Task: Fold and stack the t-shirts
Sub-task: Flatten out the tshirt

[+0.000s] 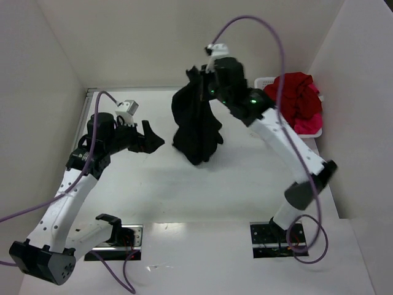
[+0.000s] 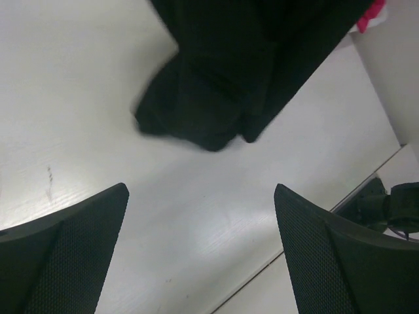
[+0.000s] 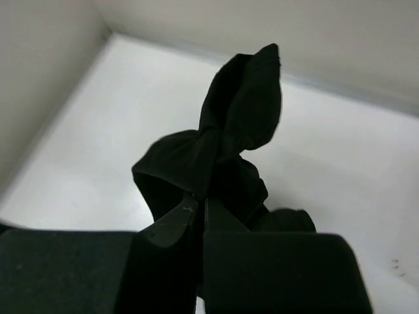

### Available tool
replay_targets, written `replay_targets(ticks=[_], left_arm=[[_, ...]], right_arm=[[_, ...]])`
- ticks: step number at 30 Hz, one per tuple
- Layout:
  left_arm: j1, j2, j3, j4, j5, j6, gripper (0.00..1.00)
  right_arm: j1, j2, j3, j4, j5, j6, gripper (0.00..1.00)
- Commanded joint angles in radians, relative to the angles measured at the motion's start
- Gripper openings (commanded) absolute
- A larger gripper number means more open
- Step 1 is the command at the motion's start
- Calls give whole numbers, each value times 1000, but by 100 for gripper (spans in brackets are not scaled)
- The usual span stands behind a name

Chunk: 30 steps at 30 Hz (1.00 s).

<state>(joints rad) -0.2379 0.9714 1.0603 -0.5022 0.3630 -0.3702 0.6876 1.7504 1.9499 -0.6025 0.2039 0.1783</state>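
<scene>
My left gripper should take the t-shirt's lower side (image 1: 177, 141) before my right gripper opens, because the black t-shirt hangs bunched from its top fold (image 1: 194, 76) in my right gripper.
A black t-shirt (image 1: 196, 126) hangs bunched above the middle of the table, its lower end clear of the surface. My right gripper (image 1: 202, 77) is shut on its top fold; in the right wrist view the pinched cloth (image 3: 236, 131) sticks up past the closed gripper (image 3: 204, 204). My left gripper (image 1: 150, 136) is open, high over the table just left of the hanging shirt. From the left wrist the shirt's lower end (image 2: 209, 98) lies ahead of the spread gripper (image 2: 201, 196), with nothing between the fingers. Dark red (image 1: 298, 92) and pink t-shirts (image 1: 307, 123) lie heaped at the back right.
A white basket (image 1: 265, 82) holds the red and pink heap against the right wall. Walls close in the table at the back, left and right. Purple cables loop from both arms. The arm bases (image 1: 276, 236) stand at the near edge.
</scene>
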Motion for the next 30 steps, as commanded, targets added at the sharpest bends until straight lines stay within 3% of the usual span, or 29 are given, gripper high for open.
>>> replay_targets(ticks=[1,6,10,14,17,19,22,24,28,30], left_arm=[[5,-31,-28,230,109,-15,100],[5,7,-49,387,126,-97,100],[5,67,-83,684,163,-186,100],[5,203,-36,850,249,-220,100],[5,306,29,850,306,-220,100],[5,355,55,832,443,-167,100],[-20,434,138,657,606,-43,100],[-40,472,171,555,617,80,100],[-40,494,156,472,478,93,100],[-40,504,123,472,503,93,100]], right_arm=[[4,-204,-9,70,25,66,0],[4,-341,-9,44,34,76,0],[4,-388,-78,44,-15,95,0],[4,-431,-141,53,-69,118,0],[4,-453,-141,41,-69,118,0],[4,-453,-131,32,-58,118,1],[4,-453,-92,-6,-49,118,1],[4,-453,-92,-19,-40,109,1],[4,-463,-92,-19,6,99,1],[4,-463,-65,-43,60,90,3]])
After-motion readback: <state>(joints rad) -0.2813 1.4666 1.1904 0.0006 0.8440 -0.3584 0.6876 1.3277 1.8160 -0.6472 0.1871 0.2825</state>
